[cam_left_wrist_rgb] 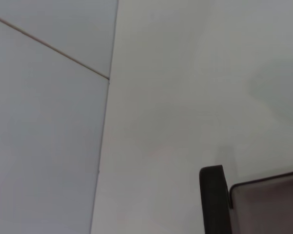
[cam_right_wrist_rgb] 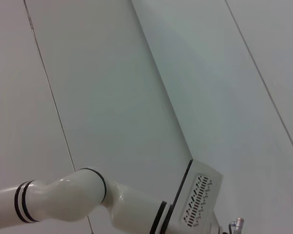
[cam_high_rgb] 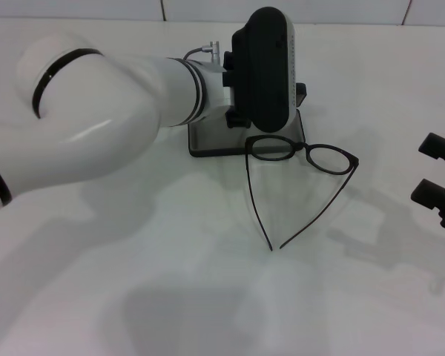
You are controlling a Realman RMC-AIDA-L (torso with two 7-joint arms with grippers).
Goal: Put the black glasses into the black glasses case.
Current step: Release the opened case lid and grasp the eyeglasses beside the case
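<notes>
The black glasses lie over the case's front corner [cam_high_rgb: 294, 153] next to the robot's left gripper, so the left gripper should back away and the right gripper should pull the glasses clear by the bridge [cam_high_rgb: 302, 146].
The black glasses [cam_high_rgb: 304, 148] lie unfolded on the white table in the head view, lenses at the far side. Their temple arms run toward me and nearly meet at the tips. The black glasses case [cam_high_rgb: 208, 144] lies open just behind them, showing grey lining; one lens overlaps its front corner. My left gripper [cam_high_rgb: 263, 67] hangs over the case's far side and hides much of it. The left wrist view shows the case's rim and lining [cam_left_wrist_rgb: 268, 204]. My right gripper [cam_high_rgb: 439, 170] is open and empty at the right edge, apart from the glasses.
My white left arm [cam_high_rgb: 96, 111] spans the left half of the table and also shows in the right wrist view [cam_right_wrist_rgb: 63, 200]. A tiled wall [cam_high_rgb: 319, 9] runs behind the table. Bare table [cam_high_rgb: 208, 297] lies in front of the glasses.
</notes>
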